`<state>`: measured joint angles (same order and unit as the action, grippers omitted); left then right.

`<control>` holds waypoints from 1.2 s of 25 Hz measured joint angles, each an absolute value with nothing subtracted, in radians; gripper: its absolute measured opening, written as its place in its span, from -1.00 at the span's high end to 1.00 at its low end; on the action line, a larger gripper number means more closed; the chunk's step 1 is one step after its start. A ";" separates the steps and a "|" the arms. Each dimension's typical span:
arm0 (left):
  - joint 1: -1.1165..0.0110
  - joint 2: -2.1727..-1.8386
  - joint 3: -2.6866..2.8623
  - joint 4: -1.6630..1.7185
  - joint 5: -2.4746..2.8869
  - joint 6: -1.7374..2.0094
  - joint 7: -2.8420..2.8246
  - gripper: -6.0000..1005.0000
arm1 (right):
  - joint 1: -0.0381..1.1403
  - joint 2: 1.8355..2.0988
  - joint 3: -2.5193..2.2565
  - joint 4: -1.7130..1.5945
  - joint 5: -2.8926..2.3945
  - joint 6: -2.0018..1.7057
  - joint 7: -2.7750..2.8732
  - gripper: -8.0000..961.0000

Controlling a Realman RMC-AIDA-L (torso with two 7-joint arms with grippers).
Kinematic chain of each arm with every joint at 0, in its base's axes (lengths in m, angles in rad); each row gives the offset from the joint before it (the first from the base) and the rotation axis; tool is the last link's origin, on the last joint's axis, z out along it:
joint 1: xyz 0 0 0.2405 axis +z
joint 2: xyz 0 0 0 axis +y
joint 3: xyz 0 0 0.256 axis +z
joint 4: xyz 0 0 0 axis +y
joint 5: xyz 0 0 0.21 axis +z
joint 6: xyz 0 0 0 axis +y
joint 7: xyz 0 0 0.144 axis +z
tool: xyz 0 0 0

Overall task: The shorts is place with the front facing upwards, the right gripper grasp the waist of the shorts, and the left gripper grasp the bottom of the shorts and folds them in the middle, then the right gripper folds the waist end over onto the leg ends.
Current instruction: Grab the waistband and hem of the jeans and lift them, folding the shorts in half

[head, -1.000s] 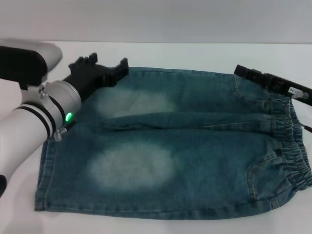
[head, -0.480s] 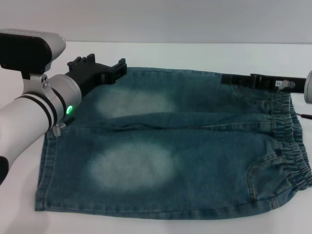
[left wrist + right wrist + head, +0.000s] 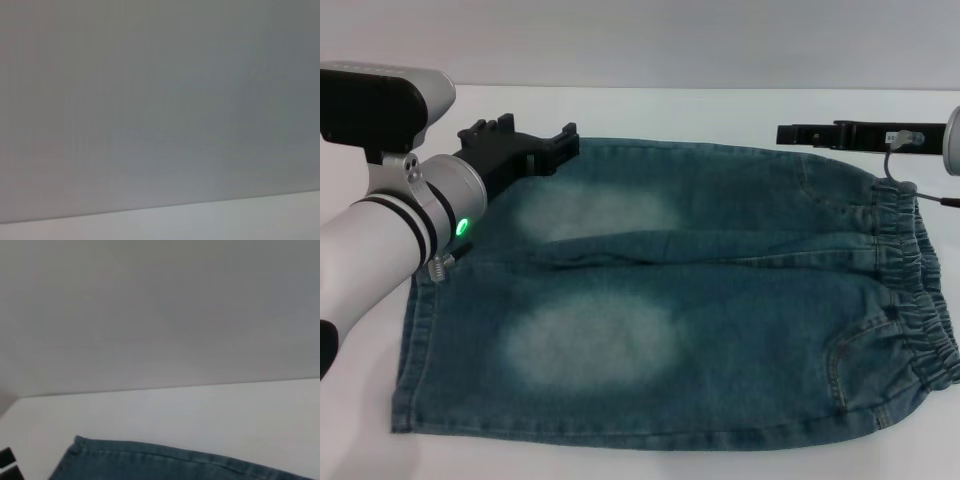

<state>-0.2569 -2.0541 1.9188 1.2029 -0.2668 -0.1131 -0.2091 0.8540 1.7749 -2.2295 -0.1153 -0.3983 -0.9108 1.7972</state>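
My right gripper is past the far edge of the shorts point(image 3: 835, 163), away from the waist. It should move back toward the near end of the waist point(image 3: 938, 366).
The blue denim shorts point(image 3: 720, 300) lie flat, front up, with two pale patches. The gathered waist point(image 3: 920, 290) is at the right and the straight leg hems, the bottom of the shorts point(image 3: 410, 350), are at the left. My left gripper point(image 3: 525, 140) is open, a black claw over the far leg close to its hem, with nothing in it. My right gripper point(image 3: 790, 133) is a slim black bar lying level just past the far edge of the shorts near the waist corner, apart from the cloth. The right wrist view shows mostly wall and table, with the far denim edge point(image 3: 175, 460) at the bottom.
The shorts rest on a white table point(image 3: 670, 110) with a grey wall behind. My left arm point(image 3: 380, 240), silver-white with a green light, crosses the far-left corner of the shorts. A thin cable point(image 3: 905, 175) hangs from the right gripper over the waistband. The left wrist view shows only wall and table.
My right gripper has moved from over the waist corner to beyond the far edge of the shorts and turned level. The left gripper shifted slightly left, then held still. The shorts have not moved.
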 joint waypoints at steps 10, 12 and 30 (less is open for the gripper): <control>-0.266 -2.054 1.913 1.194 -0.267 -0.115 -0.195 -0.63 | 0.871 1.774 -2.224 -0.203 -0.607 -0.898 1.953 -0.64; -0.271 -2.055 1.909 1.186 -0.267 -0.115 -0.184 -0.63 | 0.871 1.773 -2.221 -0.220 -0.639 -0.897 1.978 -0.64; -0.292 -2.053 1.905 1.135 -0.267 -0.105 -0.179 -0.62 | 0.487 1.947 -1.525 -1.143 -2.156 -0.983 2.759 -0.64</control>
<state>-0.2924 -2.0534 1.9048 1.1350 -0.2669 -0.1045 -0.1788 0.4872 1.9473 -1.5245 -1.1433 -2.1561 -0.9826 2.7587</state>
